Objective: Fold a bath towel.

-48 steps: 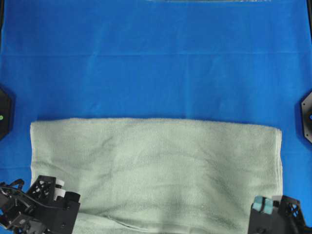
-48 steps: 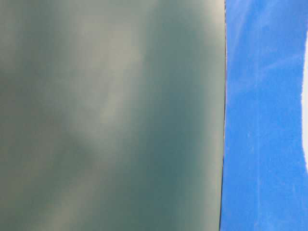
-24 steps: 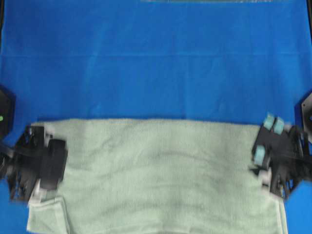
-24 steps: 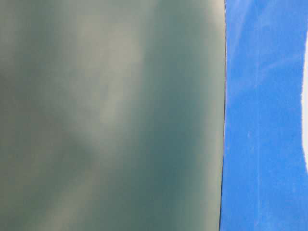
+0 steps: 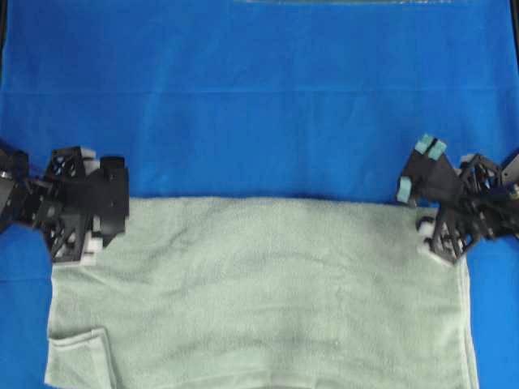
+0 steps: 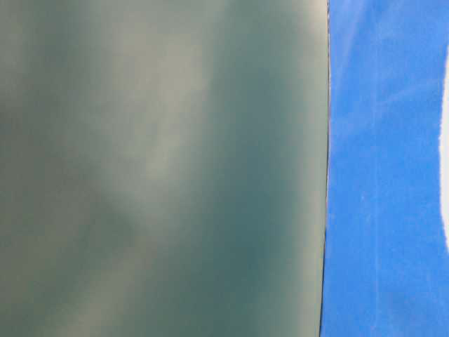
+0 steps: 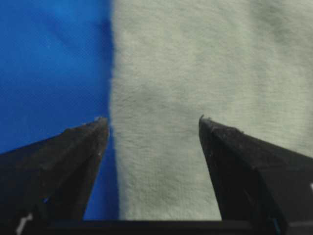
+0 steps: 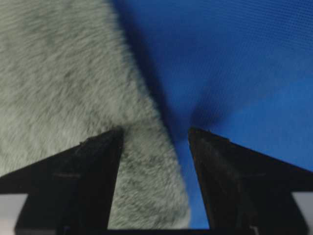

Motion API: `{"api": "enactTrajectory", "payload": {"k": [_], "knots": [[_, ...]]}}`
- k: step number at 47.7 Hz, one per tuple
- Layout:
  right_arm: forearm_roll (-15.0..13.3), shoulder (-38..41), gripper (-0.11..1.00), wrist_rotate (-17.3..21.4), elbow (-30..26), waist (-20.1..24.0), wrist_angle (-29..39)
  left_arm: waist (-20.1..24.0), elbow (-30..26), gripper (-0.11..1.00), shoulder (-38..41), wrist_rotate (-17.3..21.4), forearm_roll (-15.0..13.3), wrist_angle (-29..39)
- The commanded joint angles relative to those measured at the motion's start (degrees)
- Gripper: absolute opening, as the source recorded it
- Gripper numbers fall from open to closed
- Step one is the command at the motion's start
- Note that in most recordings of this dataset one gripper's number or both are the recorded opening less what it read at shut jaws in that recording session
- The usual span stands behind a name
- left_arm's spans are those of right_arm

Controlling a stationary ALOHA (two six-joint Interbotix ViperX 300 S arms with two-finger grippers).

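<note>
The bath towel's near corner (image 5: 81, 358) lies limp and turned over, so the bath towel will fold over onto itself in broad layers when I carry its hemmed edge inward.
The pale sage-green bath towel (image 5: 268, 284) lies flat across the near half of the blue table cloth (image 5: 259, 105). Its near left corner (image 5: 81, 350) is turned over. My left gripper (image 5: 97, 227) is over the towel's far left corner. In the left wrist view it (image 7: 151, 121) is open, and the towel's edge (image 7: 146, 161) runs between its fingers. My right gripper (image 5: 430, 231) is over the far right corner. In the right wrist view it (image 8: 155, 131) is open astride the towel's edge (image 8: 142, 186). The table-level view shows a smooth, shiny grey-green surface (image 6: 161, 168) close to the lens.
Black arm mounts sit at the left edge (image 5: 6, 162) and the right edge (image 5: 511, 166) of the table. Bare blue cloth stretches beyond the towel's far edge. The table-level view shows a smooth, scuffed blue surface (image 6: 386, 175) on its right.
Both grippers have moved from the towel's near edge up its sides to its far corners. The towel's far edge has stayed where it was.
</note>
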Motion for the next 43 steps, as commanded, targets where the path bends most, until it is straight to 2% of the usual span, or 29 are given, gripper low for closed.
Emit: {"api": "enactTrajectory", "payload": {"k": [1, 6, 15, 18, 24, 27, 34, 39, 43], "knots": [[-0.18, 1.49, 0.58, -0.7, 0.88, -1.93, -5.36, 2.55, 2.29, 0.73, 1.93, 0.09, 0.26, -5.54], [-0.18, 3.08, 0.58, -0.79, 1.41, -2.55, -7.65, 3.96, 4.04, 0.73, 5.45, 0.0, 0.09, -8.44], [0.0, 3.52, 0.55, -0.7, 1.14, -2.55, -7.12, 3.96, 1.93, 0.68, 7.21, -0.35, -0.26, -8.26], [0.0, 3.43, 0.46, -0.7, 1.14, -2.55, -7.12, 3.96, 1.41, 0.58, 7.73, -0.35, -0.44, -8.09], [0.0, 3.25, 0.13, -0.7, 1.05, -2.55, -7.38, 3.96, 0.88, 0.23, 7.82, 0.0, -1.23, -6.68], [-0.09, 3.08, 0.1, -0.7, 0.62, -2.55, -7.12, 3.96, 0.44, 0.14, 7.65, 0.09, -1.23, -5.71], [-1.05, 0.26, 0.1, -0.79, -2.2, -2.81, -3.6, 3.96, -2.11, 0.13, 3.87, 0.79, -1.23, 1.67], [-2.46, -5.19, 0.1, -0.97, -5.8, -2.81, 3.87, 3.96, -5.45, 0.13, -1.41, 1.23, -1.32, 10.99], [-3.43, -9.76, 0.1, -2.9, -8.44, -2.72, 8.96, 3.43, -8.61, 0.13, -7.29, 1.23, -1.76, 19.78]]}}
